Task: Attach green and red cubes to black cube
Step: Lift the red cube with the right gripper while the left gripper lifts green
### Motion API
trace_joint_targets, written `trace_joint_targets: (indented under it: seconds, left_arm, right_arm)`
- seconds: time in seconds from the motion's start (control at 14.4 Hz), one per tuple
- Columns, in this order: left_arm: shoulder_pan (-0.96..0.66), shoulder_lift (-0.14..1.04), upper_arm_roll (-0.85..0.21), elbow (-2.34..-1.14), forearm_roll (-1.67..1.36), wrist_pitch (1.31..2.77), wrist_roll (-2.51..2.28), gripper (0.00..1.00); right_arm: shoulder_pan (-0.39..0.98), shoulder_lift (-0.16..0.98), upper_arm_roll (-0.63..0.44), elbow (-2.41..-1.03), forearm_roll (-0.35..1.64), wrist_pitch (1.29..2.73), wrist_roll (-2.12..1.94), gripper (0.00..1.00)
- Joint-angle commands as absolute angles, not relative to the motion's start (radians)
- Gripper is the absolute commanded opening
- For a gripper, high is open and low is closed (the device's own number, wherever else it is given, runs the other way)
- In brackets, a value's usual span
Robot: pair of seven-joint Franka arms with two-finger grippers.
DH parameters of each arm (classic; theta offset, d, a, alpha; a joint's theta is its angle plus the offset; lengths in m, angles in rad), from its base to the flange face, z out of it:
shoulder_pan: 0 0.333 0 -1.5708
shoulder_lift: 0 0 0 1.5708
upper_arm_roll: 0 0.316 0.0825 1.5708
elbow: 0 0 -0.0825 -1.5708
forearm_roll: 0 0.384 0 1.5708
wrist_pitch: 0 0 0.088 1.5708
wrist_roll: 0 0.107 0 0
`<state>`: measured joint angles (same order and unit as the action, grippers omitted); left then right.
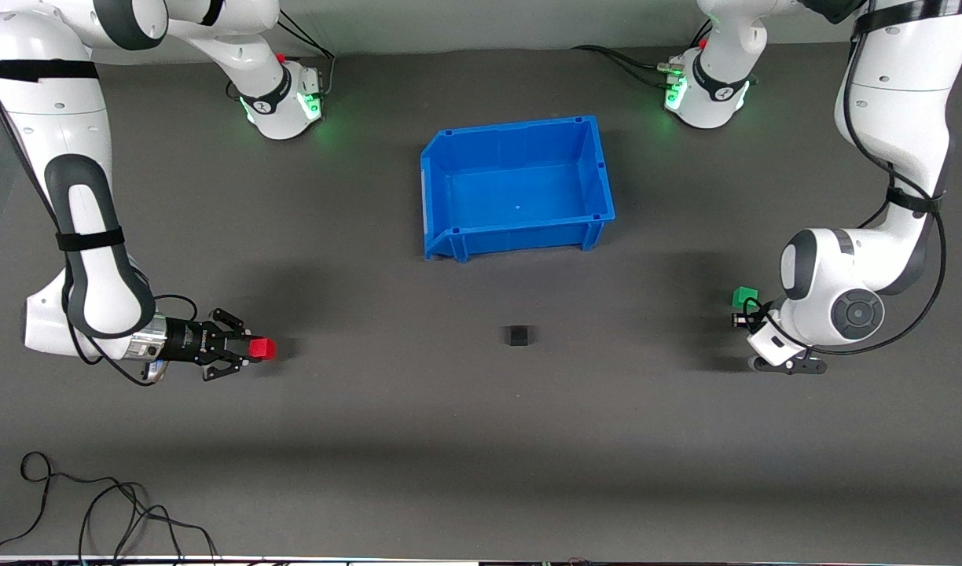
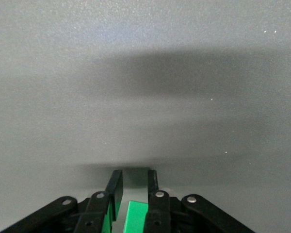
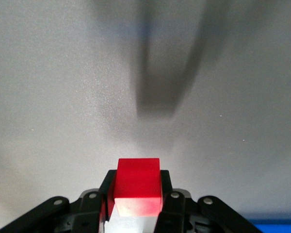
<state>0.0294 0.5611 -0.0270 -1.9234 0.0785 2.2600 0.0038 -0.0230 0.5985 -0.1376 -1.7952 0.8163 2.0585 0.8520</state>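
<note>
My narrow left gripper should open wider, center both fingers around the cube [image 1: 744, 297] and clamp it squarely, because the green cube [image 2: 135, 217] sits partly behind one finger.
The red cube [image 1: 264, 348] is clamped between the fingers of my right gripper [image 1: 253, 349], low over the table toward the right arm's end. In the right wrist view the red cube [image 3: 137, 182] fills the gap of the right gripper [image 3: 136, 180]. The green cube [image 1: 744, 296] sits by my left gripper [image 1: 743, 317], which the left arm mostly hides. In the left wrist view the green cube [image 2: 136, 217] shows between the fingers of the left gripper [image 2: 134, 178], near their base. It touches one finger and a gap separates it from the other. The black cube [image 1: 519, 336] stands alone on the table, midway between the grippers.
A blue bin [image 1: 599, 169] stands open and empty in the middle of the table, farther from the front camera than the black cube. Loose black cables [image 1: 96, 511] lie near the table's front edge at the right arm's end.
</note>
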Motion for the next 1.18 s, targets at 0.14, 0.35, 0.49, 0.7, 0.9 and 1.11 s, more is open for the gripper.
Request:
trace_joint_targets:
  seconds: [0.14,0.35,0.49,0.7,0.9,1.11]
  left_arm:
    - [0.026,0.534,-0.023,-1.908,0.092,2.163,-0.005,0.80]
    - [0.026,0.508,-0.025,-1.907,0.092,2.099,-0.005,0.84]
    - [0.025,0.505,-0.025,-1.916,0.092,2.086,-0.006,0.81]
    - [0.011,0.521,-0.025,-1.925,0.092,2.101,-0.006,0.68]
    - [0.005,0.534,-0.025,-1.930,0.094,2.109,-0.006,0.55]
    - [-0.003,0.540,-0.023,-1.941,0.094,2.120,-0.012,0.26]
  right_arm:
    - [-0.017,0.592,-0.144,-1.809,0.824,2.039,0.862,0.32]
    - [-0.017,0.594,-0.143,-1.809,0.824,2.039,0.864,0.32]
    - [-0.017,0.597,-0.143,-1.809,0.824,2.039,0.861,0.32]
    - [-0.017,0.600,-0.143,-1.809,0.824,2.039,0.861,0.32]
    - [-0.014,0.603,-0.143,-1.809,0.821,2.039,0.859,0.32]
    - [-0.003,0.604,-0.144,-1.809,0.821,2.039,0.862,0.32]
